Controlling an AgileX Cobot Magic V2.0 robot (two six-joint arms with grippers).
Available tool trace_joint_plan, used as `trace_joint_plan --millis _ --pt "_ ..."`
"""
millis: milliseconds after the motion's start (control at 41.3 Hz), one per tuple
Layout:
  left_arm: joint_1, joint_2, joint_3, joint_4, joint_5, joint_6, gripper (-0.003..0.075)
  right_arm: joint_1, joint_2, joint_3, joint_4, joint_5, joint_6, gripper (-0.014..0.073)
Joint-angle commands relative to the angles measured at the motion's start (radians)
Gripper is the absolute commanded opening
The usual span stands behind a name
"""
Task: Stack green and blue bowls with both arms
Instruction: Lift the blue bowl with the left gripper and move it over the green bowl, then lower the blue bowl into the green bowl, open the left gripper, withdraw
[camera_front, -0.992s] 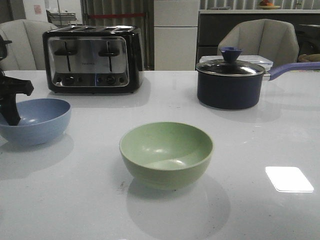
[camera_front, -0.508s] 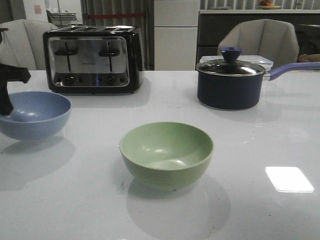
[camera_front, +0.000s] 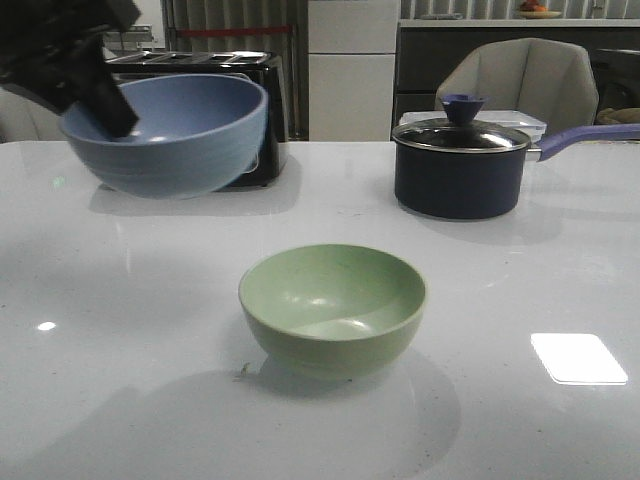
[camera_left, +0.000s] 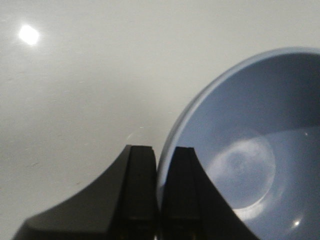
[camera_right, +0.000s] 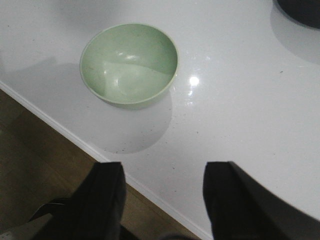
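Note:
The green bowl (camera_front: 333, 300) stands open and empty, and my left gripper is pinching the blue bowl's rim (camera_left: 172, 134). I should keep carrying the blue bowl until its blue base settles inside the green one.
My left gripper (camera_front: 105, 105) is shut on the rim of the dusty blue bowl (camera_front: 170, 135) and holds it tilted, high above the table at the far left, in front of the toaster. In the left wrist view the two fingers (camera_left: 142, 190) pinch the rim of the blue bowl (camera_left: 245, 150), one inside and one outside. The pale green bowl (camera_front: 333, 308) sits upright and empty on the white table near the middle. It also shows in the right wrist view (camera_right: 129, 64). My right gripper (camera_right: 165, 172) is open and empty, hovering over the table's front edge, well back from the green bowl.
A black and silver toaster (camera_front: 255, 120) stands at the back left, partly behind the lifted bowl. A dark lidded saucepan (camera_front: 460, 165) with a purple handle stands at the back right. The white table's front edge (camera_right: 75, 137) and the floor below show in the right wrist view.
My left gripper has lifted the blue bowl off the table and carried it up and to the right, toward the middle. The green bowl has not moved.

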Motion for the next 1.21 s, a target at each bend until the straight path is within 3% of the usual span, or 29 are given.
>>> trace_joint_plan --millis 0,290,678,775,944,1186 --pt "-0.084 -0.033 -0.031 -0.050 -0.059 0.018 0.0093 -0.003 -0.005 -0.028 -0.007 -0.065 -0.009 0.0467" --pt "-0.233 0.124 -0.151 -0.029 -0.048 0.018 0.0093 -0.003 -0.005 -0.028 -0.007 -0.065 -0.009 0.0467" --pt "-0.239 0.269 -0.182 -0.012 -0.090 0.018 0.0099 -0.003 -0.005 -0.028 -0.007 -0.065 -0.009 0.0467" --pt "-0.239 0.280 -0.182 -0.012 -0.077 0.018 0.0166 -0.003 -0.005 -0.028 -0.007 -0.065 -0.009 0.0467" --pt "-0.239 0.280 -0.183 -0.020 -0.072 0.018 0.0427 -0.003 -0.005 -0.028 -0.007 -0.065 -0.009 0.0467" --pt "-0.239 0.178 -0.175 -0.019 -0.046 0.018 0.0433 -0.003 -0.005 -0.028 -0.007 -0.065 -0.009 0.0467"
